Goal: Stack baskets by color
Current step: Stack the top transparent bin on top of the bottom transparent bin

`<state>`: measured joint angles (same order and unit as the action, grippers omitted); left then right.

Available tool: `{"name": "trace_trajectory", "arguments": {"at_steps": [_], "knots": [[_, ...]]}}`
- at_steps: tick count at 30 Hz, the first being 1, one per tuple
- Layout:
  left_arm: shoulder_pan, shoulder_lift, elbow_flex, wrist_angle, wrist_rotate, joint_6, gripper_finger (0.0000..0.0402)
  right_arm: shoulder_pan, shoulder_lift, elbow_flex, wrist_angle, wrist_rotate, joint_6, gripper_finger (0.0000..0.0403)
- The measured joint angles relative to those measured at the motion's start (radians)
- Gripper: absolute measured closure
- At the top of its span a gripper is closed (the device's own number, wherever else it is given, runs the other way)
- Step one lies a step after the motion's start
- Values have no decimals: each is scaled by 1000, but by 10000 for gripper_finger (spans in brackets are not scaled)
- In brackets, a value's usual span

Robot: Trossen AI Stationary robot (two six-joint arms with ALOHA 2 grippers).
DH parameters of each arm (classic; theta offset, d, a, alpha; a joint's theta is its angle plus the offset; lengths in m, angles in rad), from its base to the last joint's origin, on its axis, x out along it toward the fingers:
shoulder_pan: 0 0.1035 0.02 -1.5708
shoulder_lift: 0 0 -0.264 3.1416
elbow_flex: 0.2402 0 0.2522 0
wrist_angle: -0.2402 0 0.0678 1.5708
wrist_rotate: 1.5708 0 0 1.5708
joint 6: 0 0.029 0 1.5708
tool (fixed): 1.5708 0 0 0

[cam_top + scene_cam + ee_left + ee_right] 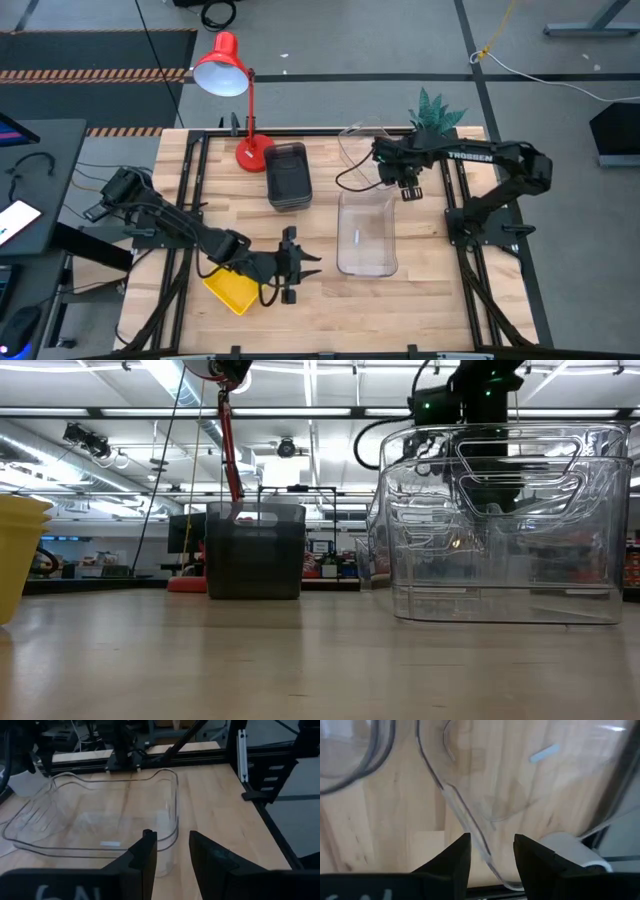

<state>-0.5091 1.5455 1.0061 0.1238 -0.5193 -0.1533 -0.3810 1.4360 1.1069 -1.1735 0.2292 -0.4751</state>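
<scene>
My gripper will lower the second clear basket (pixel 357 146), and that second basket will nest down inside, because the clear basket lies open and empty (pixel 367 238) with a matching outline.
A clear basket (pixel 367 235) lies on the table right of centre. A second clear basket (pixel 357 150) shows beyond its far end. Dark grey baskets (pixel 288 178) sit nested at the far middle. A yellow basket (pixel 232 291) rests near the front left, under my left arm. My left gripper (pixel 312 265) is open and points level at the clear basket's near left corner (pixel 167 845), a short way off it. My right gripper (pixel 408 190) is open and points down over the second clear basket's near end, its fingers either side of the rim (pixel 462 812). My right gripper comes from above with one finger (pixel 457 857) on each side of the second clear basket's near rim. The wrist view looks along the fingers, and I cannot tell whether they touch the rim. The basket rests flat on the table.
A red desk lamp (pixel 235 100) stands at the far left of the table, and a green plant (pixel 437 108) in a white pot (pixel 570 850) at the far right. Black frame rails (pixel 195 200) run along both sides. Bare wood lies along the near edge, right of the yellow basket.
</scene>
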Motion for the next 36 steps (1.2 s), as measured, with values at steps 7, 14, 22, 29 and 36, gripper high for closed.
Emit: {"name": "trace_trajectory", "arguments": {"at_steps": [7,14,22,29,36], "knots": [[-1,0,0,-36,0,-52,280,-57,51,-1,-14,-53,-68,252],[-1,0,0,-52,0,-76,280,-53,47,-1,2,-49,-143,265],[-6,0,0,-50,0,-98,280,-86,131,0,57,-106,-176,299],[-28,-2,0,-50,1,-97,280,-106,196,3,73,-125,-227,391],[-29,-2,0,-53,0,-91,280,-90,134,44,44,-105,-232,396]]}}
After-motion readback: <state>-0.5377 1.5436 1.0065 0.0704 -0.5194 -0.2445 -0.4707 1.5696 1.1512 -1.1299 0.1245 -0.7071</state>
